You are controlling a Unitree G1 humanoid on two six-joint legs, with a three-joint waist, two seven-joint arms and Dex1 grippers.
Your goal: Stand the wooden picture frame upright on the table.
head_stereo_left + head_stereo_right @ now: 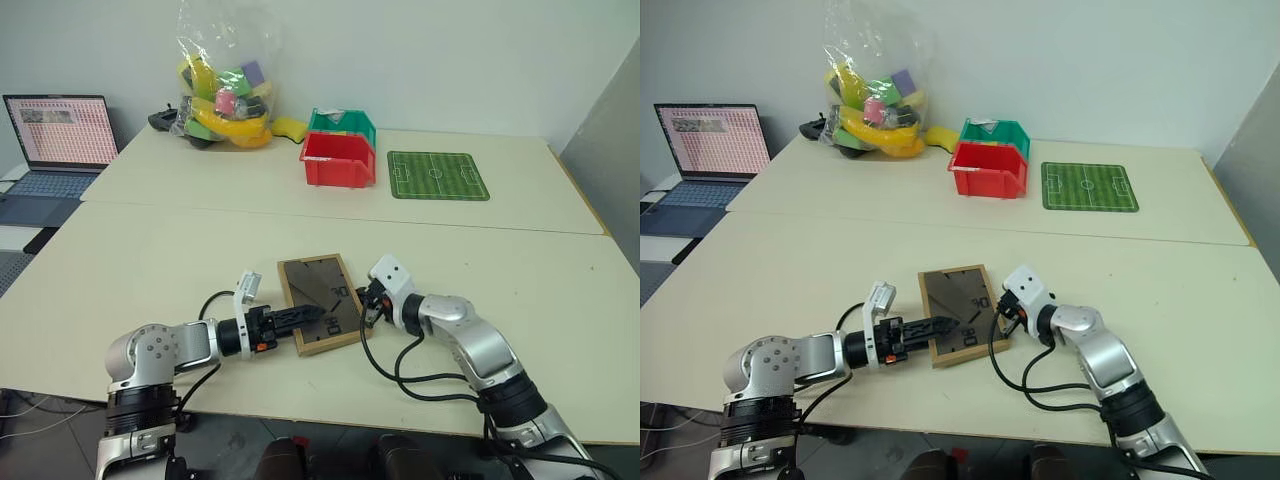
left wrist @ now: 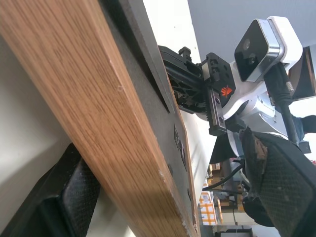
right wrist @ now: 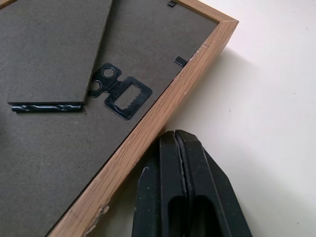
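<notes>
The frame's stand [image 1: 311, 281] is flat against the frame's backing. My right gripper should move off the frame's edge and swing the stand [image 1: 956, 291] out before it stands the frame up.
The wooden picture frame [image 1: 320, 303] lies face down near the front edge of the table [image 1: 150, 260], its dark backing, stand and clips [image 3: 121, 96] facing up. My left gripper [image 1: 308, 318] is open at the frame's left side. Its fingers [image 2: 49, 197] stand on either side of the light-wood edge [image 2: 98, 123], one of them over the backing. My right gripper [image 1: 367, 310] is shut with nothing in it. Its fingertips [image 3: 182, 187] rest against the outside of the frame's right edge.
A red bin [image 1: 338, 165] and a green bin [image 1: 345, 125] stand at the back centre, with a green football-pitch mat [image 1: 437, 175] to their right. A bag of colourful toys [image 1: 225, 85] and a laptop [image 1: 60, 135] are at the back left.
</notes>
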